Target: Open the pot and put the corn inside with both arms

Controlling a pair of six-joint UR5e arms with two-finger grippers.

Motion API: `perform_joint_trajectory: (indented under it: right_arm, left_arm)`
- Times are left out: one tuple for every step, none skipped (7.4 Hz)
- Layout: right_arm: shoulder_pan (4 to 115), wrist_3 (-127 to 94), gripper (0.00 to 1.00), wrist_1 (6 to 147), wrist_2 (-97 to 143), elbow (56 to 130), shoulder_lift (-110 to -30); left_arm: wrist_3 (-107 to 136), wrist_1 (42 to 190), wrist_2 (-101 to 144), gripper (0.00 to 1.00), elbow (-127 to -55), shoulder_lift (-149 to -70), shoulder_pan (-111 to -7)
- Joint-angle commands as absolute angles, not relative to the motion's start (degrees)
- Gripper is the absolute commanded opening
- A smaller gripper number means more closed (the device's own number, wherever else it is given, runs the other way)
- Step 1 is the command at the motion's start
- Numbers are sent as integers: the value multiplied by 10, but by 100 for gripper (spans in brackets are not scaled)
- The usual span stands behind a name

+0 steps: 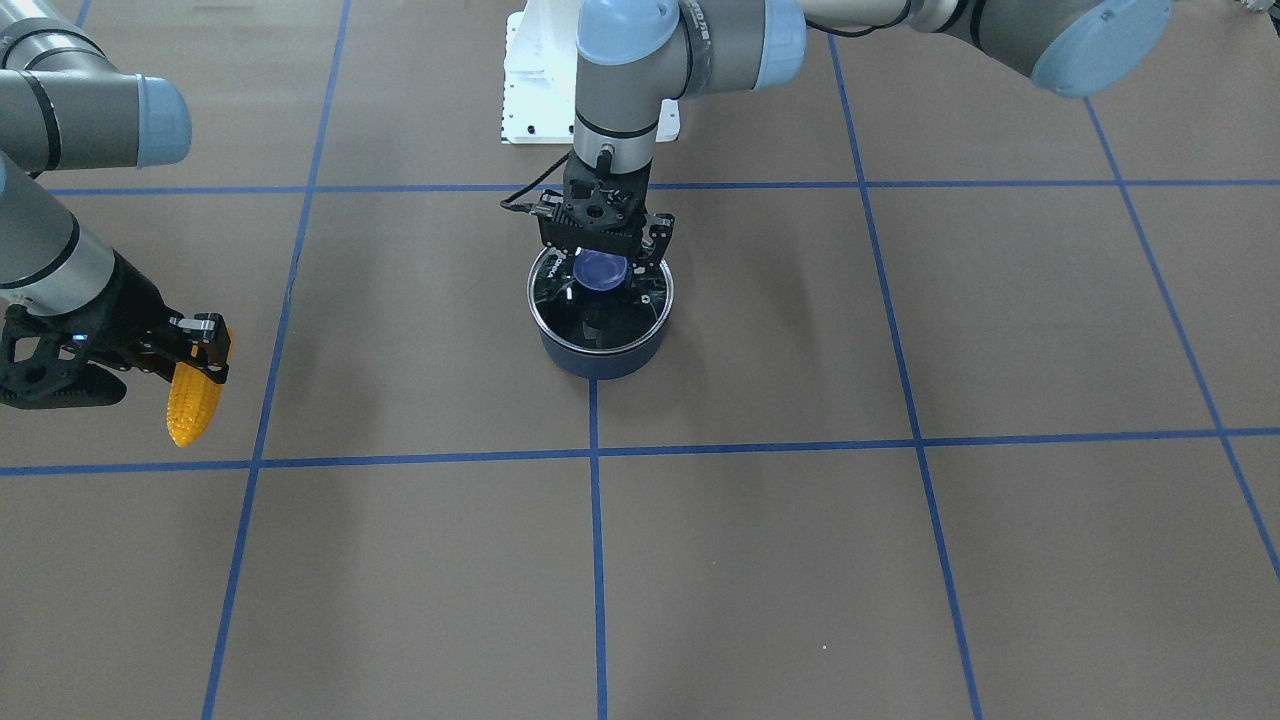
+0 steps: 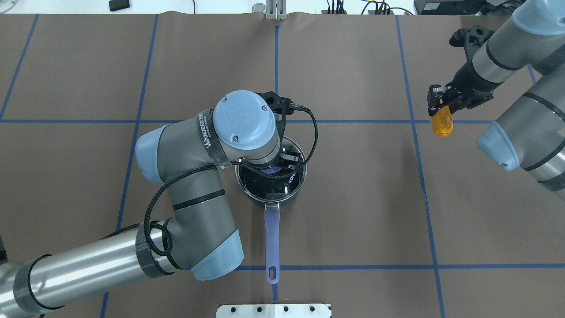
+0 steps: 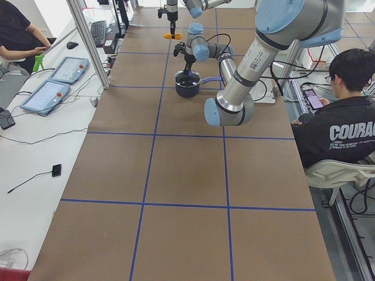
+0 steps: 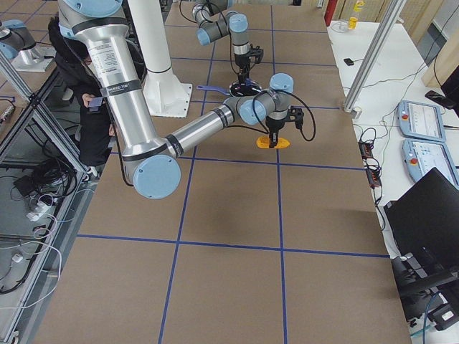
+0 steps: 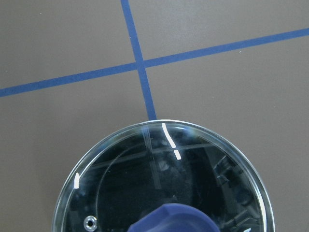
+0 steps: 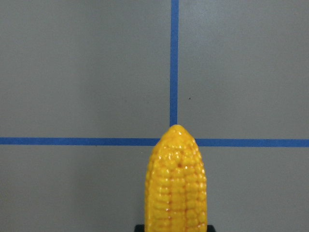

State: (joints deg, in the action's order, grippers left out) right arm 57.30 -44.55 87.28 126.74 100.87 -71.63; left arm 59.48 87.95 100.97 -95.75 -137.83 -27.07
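Observation:
I can see only plain dark through the glass lid [image 1: 591, 319], so I expect the dark navy pot [image 1: 601, 364] to be empty when I raise the blue knob.
The dark navy pot [image 1: 600, 358] stands mid-table with its glass lid [image 1: 610, 318] on it, and its periwinkle handle [image 2: 272, 238] points toward the robot. My left gripper [image 1: 605, 285] hangs straight down over the lid, closed on the blue knob [image 1: 600, 270], with a finger on each side of it. The left wrist view shows the lid [image 5: 145, 183] and knob [image 5: 174, 220] close below. My right gripper [image 1: 205, 350] is shut on the corn [image 1: 192, 405] and holds it level above the table, far to the pot's side. The corn also shows in the overhead view [image 2: 442, 123] and the right wrist view [image 6: 176, 183].
The white base mount [image 1: 530, 90] sits behind the pot. Blue tape lines [image 1: 597, 560] grid the brown table. A seated person [image 3: 345, 117] is beside the table on the robot's side, and control tablets [image 3: 53, 93] lie on the side bench.

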Motion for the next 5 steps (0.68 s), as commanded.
perform_joint_trajectory:
  right_arm:
    - [573,-446,42,873,1267,1010,-715]
    - [573,-449,43,876,1269,1009,-707]
    - [572,-456,44,895,1273,1010,-689]
    - [572,-464,44,921,1273,1010,-666]
    - [567,-519,44,928,1273,1011,-646]
  left_arm:
    - [589,861,1028,70,-993,-1374,-282]
    - [562,830,1041,70,-1024,-1370,-293]
    - [544,833,1041,70,-1067,-1323,-296]
    - [513,833,1042,70,-1103,-1290,-311]
    - [487,836,1043,70,-1125,-1263,-324]
